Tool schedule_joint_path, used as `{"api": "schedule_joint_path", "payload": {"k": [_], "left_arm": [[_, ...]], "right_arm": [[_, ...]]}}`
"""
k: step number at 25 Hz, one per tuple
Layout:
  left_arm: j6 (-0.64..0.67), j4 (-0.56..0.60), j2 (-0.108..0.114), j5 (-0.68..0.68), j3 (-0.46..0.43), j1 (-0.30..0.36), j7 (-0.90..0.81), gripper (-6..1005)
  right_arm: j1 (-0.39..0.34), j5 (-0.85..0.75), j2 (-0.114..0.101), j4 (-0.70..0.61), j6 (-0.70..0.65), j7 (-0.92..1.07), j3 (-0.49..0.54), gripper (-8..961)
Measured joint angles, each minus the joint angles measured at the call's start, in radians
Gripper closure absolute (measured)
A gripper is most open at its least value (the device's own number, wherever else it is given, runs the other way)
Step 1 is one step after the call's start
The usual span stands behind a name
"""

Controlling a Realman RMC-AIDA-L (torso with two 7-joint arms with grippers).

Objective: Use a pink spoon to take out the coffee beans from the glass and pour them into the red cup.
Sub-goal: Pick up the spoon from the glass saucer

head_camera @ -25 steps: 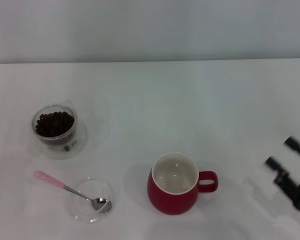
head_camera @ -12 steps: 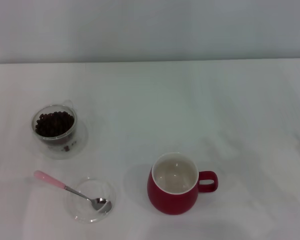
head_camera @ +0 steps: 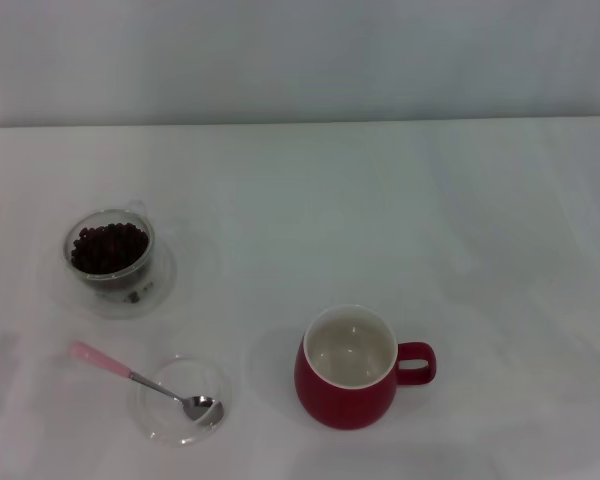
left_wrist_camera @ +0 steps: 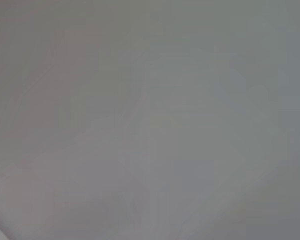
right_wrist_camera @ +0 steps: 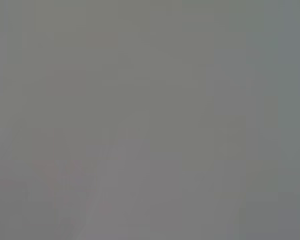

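Observation:
I should keep moving my left gripper toward the pink handle (head_camera: 100, 359) until its fingers close around it, because the spoon sticks out past the dish's edge (head_camera: 137, 379), clear of the glass.
The glass (head_camera: 111, 259) stands at the left of the white table and holds a heap of dark coffee beans (head_camera: 109, 247). The pink spoon (head_camera: 140, 381) lies in front of it, its pink handle pointing left and its metal bowl resting in a flat clear glass dish (head_camera: 181, 399). The red cup (head_camera: 352, 366) stands at front centre, empty, with its handle to the right. Neither gripper shows in the head view. Both wrist views show only a plain grey surface.
The white table (head_camera: 380, 220) runs back to a pale wall. Nothing else stands on it.
The right gripper, seen at the right edge one second ago, has left the head view. The objects have not moved.

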Motion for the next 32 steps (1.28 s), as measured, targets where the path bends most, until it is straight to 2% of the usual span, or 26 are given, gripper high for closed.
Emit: {"api": "schedule_joint_path", "payload": {"k": [4, 10, 19, 21, 32], "left_arm": [[0.032, -0.035, 0.0, 0.003, 0.08, -0.006, -0.076, 112], [0.016, -0.122, -0.001, 0.054, 0.088, -0.037, -0.207, 111], [-0.141, -0.146, -0.002, 0.064, 0.091, -0.049, -0.297, 110], [-0.196, -0.147, -0.003, 0.078, 0.091, -0.073, -0.313, 110], [-0.303, -0.148, -0.005, 0.144, 0.09, -0.152, -0.323, 111]], "right_arm": [[0.028, 0.006, 0.0, -0.028, 0.017, 0.001, 0.0, 425], [0.063, 0.007, 0.0, -0.039, 0.047, -0.004, 0.0, 425], [0.078, 0.007, 0.0, -0.046, 0.068, -0.006, 0.0, 425], [0.079, 0.007, 0.0, -0.046, 0.067, -0.006, 0.0, 425], [0.075, 0.007, 0.002, -0.046, 0.063, -0.002, 0.001, 425]]}}
